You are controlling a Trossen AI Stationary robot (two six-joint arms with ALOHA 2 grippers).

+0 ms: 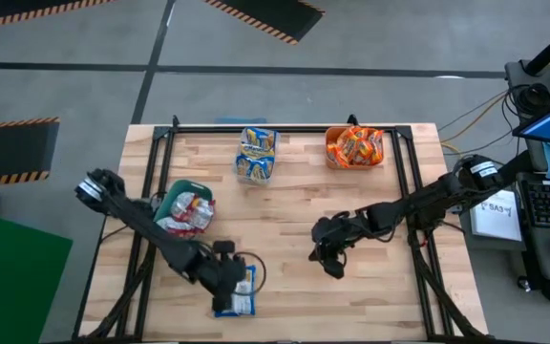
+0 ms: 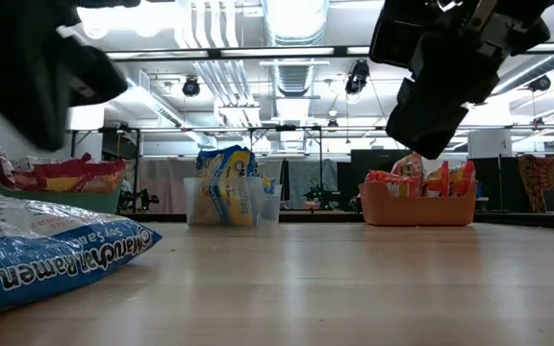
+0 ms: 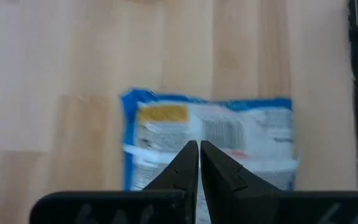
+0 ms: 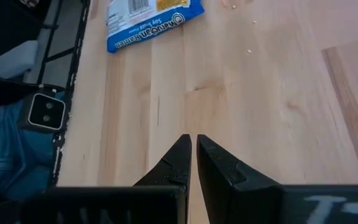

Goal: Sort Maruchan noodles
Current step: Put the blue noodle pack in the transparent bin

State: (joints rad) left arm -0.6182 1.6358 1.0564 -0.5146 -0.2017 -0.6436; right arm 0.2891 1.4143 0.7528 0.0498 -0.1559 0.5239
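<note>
My right gripper is away from the near edge, and the packet lies flat by that edge. Next, my left gripper pushes the packet toward mid-table so my right gripper can lift it.
One blue-and-yellow Maruchan packet lies flat on the table near its near edge; it also shows in the low view and in both wrist views. My left gripper hovers shut just above this packet without touching it, and shows raised in the low view. My right gripper is shut and raised over bare wood right of centre. Other packets sit sorted in three bins.
A teal bin at the left holds red-and-white packets. A clear bin holds blue-and-yellow ones and an orange bin holds orange ones; both stand at the far edge. A black frame rims the table. Bare wood lies mid-table.
</note>
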